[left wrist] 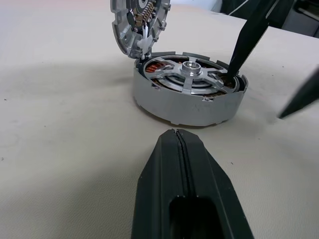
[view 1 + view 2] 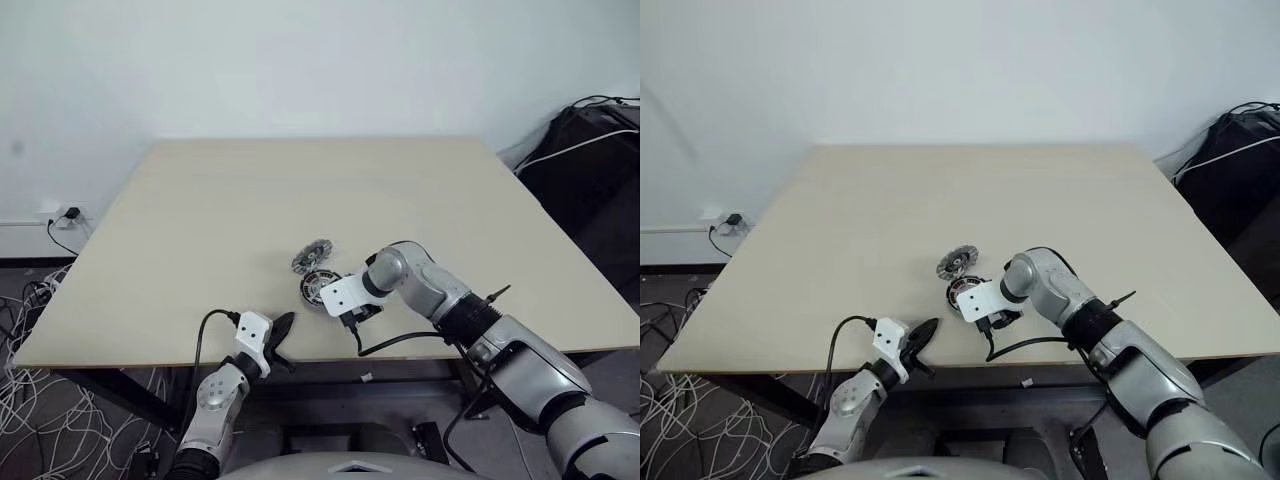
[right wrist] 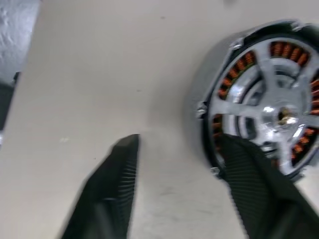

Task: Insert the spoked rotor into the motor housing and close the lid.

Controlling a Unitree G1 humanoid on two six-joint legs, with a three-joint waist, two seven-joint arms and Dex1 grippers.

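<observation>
The lid (image 2: 312,255) will swing over and cover the spoked rotor when I push it, because the tilted lid's lower edge touches the motor housing's far rim (image 2: 314,271).
The motor housing (image 1: 184,107) stands on the table near its front edge, also seen as the motor housing (image 2: 318,287). The spoked rotor (image 1: 191,69) lies inside it, silver face and hub up, with orange windings showing between the spokes. The lid (image 1: 139,25) leans tilted against the housing's far side, ribbed face toward it. My right gripper (image 3: 182,142) points down, open, one finger (image 3: 254,184) over the housing's rim and rotor edge, the other finger (image 3: 109,189) beside the housing over bare table. My left gripper (image 1: 182,149) is shut and empty, level, a short way in front of the housing.
The beige table (image 2: 200,220) stretches wide behind and to both sides of the parts. Black bags and cables (image 2: 590,150) sit off the table's far right. Loose white cables (image 2: 40,400) lie on the floor at the left.
</observation>
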